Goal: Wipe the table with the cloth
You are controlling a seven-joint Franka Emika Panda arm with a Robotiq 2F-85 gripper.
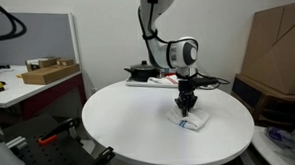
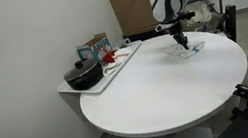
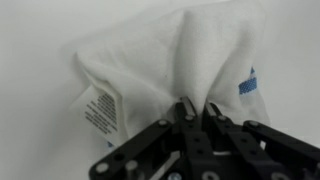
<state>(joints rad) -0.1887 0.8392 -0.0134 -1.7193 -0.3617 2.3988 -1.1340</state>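
Observation:
The cloth in my gripper is toward the table's far side [image 2: 188,48], so I should keep the cloth pressed down and wipe it back across the open middle [image 1: 139,115].
A white cloth [image 3: 170,70] with a care label and a blue mark lies bunched on the round white table [image 1: 129,123]. In the wrist view my gripper [image 3: 196,108] is shut on a pinched-up fold of the cloth. In both exterior views the gripper [image 1: 186,103] [image 2: 179,41] points down at a slight slant onto the cloth [image 1: 192,121] [image 2: 190,51], which rests on the table [image 2: 168,92] towards its right side.
A white tray [image 2: 114,71] at the table's edge holds a black pot [image 2: 85,76], a red item and a box. It also shows behind the arm [image 1: 147,77]. Cardboard boxes [image 1: 276,47] stand beside the table, and a desk [image 1: 27,83] with a box.

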